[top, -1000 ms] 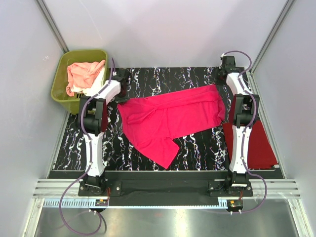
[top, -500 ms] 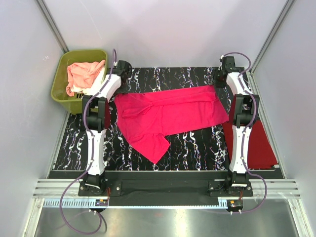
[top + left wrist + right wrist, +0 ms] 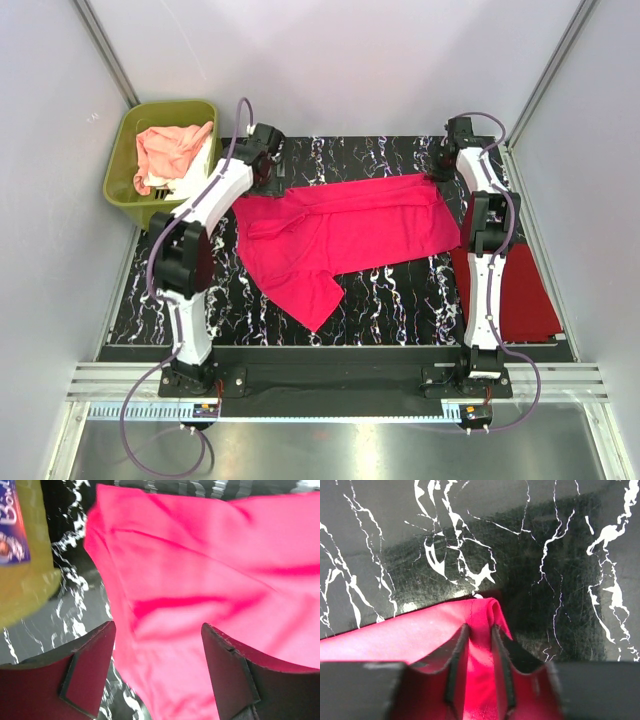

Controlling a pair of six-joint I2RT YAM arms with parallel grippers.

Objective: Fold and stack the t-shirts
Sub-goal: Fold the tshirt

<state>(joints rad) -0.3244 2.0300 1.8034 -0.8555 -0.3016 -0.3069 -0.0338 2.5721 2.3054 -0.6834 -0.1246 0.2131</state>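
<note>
My right gripper should grab the flap's loose corner and help my left gripper unfold it, because the hot pink t-shirt's back edge is folded over its body.
A hot pink t-shirt lies spread across the black marbled table, one sleeve pointing toward the front. My left gripper hovers over its back left edge, open; in the left wrist view the left gripper has nothing between its fingers and the pink cloth lies below them. My right gripper sits at the shirt's back right corner. In the right wrist view the right gripper pinches a raised fold of the pink cloth. A darker red t-shirt lies flat at the right.
An olive-green tub stands at the back left, holding a crumpled peach-pink shirt and some white cloth. Its yellow-green wall is close on the left in the left wrist view. Grey walls enclose the table.
My left gripper has opened, let go of the hot pink shirt and swung toward the back right. The shirt has been drawn back and flatter. The right gripper stays at its corner.
</note>
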